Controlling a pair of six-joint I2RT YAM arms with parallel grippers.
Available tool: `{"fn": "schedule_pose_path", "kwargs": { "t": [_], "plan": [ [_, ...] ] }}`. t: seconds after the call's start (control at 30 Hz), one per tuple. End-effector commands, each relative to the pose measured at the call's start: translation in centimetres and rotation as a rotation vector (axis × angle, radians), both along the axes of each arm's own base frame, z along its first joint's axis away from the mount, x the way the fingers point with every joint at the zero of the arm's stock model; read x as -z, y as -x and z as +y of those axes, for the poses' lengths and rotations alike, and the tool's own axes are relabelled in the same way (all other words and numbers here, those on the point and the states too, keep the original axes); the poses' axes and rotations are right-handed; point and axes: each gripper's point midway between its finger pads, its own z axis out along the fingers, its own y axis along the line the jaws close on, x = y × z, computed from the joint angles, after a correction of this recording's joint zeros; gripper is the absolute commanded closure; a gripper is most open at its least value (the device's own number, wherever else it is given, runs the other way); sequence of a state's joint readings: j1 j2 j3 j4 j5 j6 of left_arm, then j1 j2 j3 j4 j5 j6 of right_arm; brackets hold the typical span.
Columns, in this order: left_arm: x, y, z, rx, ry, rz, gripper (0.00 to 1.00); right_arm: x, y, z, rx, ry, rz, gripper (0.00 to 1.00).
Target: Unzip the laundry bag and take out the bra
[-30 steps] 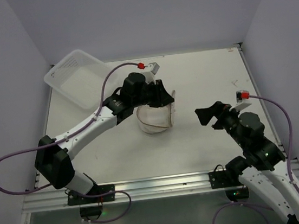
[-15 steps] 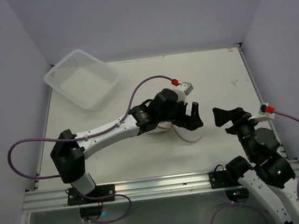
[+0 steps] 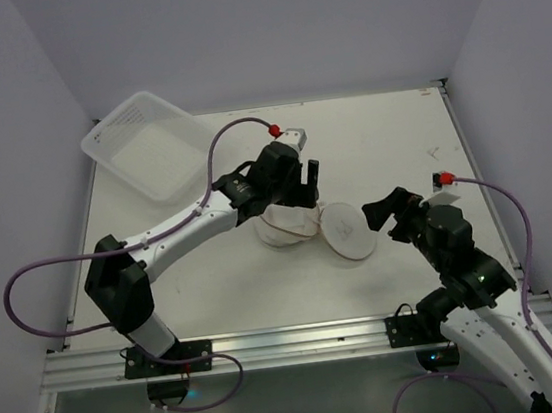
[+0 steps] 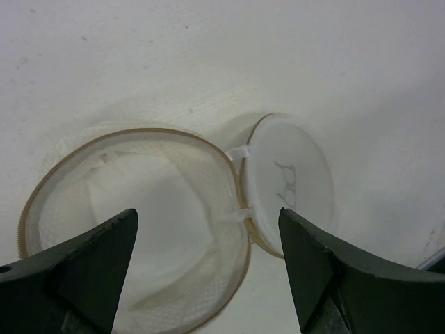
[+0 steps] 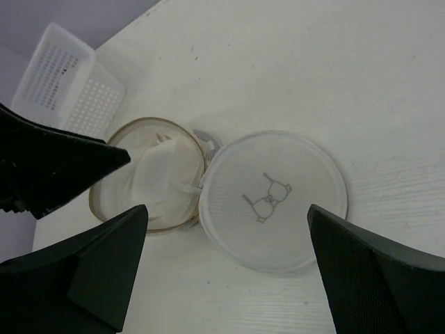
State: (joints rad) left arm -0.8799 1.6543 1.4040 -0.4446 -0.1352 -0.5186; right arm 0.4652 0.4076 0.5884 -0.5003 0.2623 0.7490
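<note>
The laundry bag is loose around the white fabric (image 4: 149, 209), so the robot's right gripper should hold the laundry bag's rim (image 4: 241, 214) by the hinge strap before the left gripper takes the fabric.
The laundry bag (image 3: 284, 228) stands unzipped in the middle of the table, its round lid (image 3: 347, 230) flipped to the right and lying flat, still joined at a hinge strap. The lid shows the bra pictogram in the right wrist view (image 5: 272, 198) and the left wrist view (image 4: 288, 181). White folded fabric (image 4: 160, 209) lies inside the open bag (image 5: 149, 177); I cannot tell its shape. My left gripper (image 3: 300, 183) hovers open and empty above the bag's opening (image 4: 208, 264). My right gripper (image 3: 386, 219) is open and empty just right of the lid (image 5: 226, 271).
The white plastic basket (image 3: 153, 146) sits at the back left corner, also seen in the right wrist view (image 5: 66, 87). The left arm's purple cable loops over the table's left side. The table's raised edges run along the back and right.
The left gripper swung the lid out to the right, let it go and moved back over the bag. The lid now lies flat. The right gripper moved in toward the lid.
</note>
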Motion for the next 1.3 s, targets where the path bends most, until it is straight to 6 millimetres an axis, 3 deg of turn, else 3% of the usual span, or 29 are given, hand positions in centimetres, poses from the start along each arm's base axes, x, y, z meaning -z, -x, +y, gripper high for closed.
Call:
{"fn": "schedule_pose_path", "kwargs": {
  "t": [0.0,0.27,0.6,0.7,0.93,1.07,1.1,1.17,1.2,1.27],
  "plan": [
    [3.6,-1.2,2.2,-0.051,-0.111,0.031,0.15,0.4,-0.6,2.6,-0.101,-0.051,0.026,0.01],
    [7.1,-0.5,2.0,-0.027,-0.138,0.110,0.15,3.3,-1.2,5.2,-0.179,-0.097,0.114,0.01],
    [11.2,0.4,3.7,-0.068,-0.211,0.172,0.18,6.1,-3.0,7.5,-0.225,-0.136,0.182,0.01],
    [10.9,0.6,3.8,-0.075,-0.198,0.172,0.19,6.9,-3.4,8.2,-0.245,-0.135,0.204,0.01],
    [5.6,0.2,3.8,-0.106,-0.062,0.080,0.15,8.0,-4.3,9.6,-0.258,-0.109,0.245,0.01],
    [3.9,0.4,4.1,-0.116,-0.007,0.056,0.15,8.3,-5.5,10.8,-0.250,-0.075,0.279,0.01],
    [4.1,0.5,4.3,-0.121,-0.007,0.056,0.15,9.3,-5.7,10.8,-0.236,-0.051,0.313,0.01],
    [4.2,0.5,4.6,-0.124,-0.005,0.064,0.15,8.9,-6.1,11.8,-0.239,-0.043,0.320,0.03],
    [4.3,0.7,4.6,-0.121,-0.007,0.068,0.15,10.1,-6.2,11.7,-0.214,-0.015,0.358,0.04],
    [4.8,0.7,4.8,-0.123,-0.014,0.077,0.15,10.4,-6.4,12.4,-0.208,-0.013,0.375,0.05]
  ]
}}
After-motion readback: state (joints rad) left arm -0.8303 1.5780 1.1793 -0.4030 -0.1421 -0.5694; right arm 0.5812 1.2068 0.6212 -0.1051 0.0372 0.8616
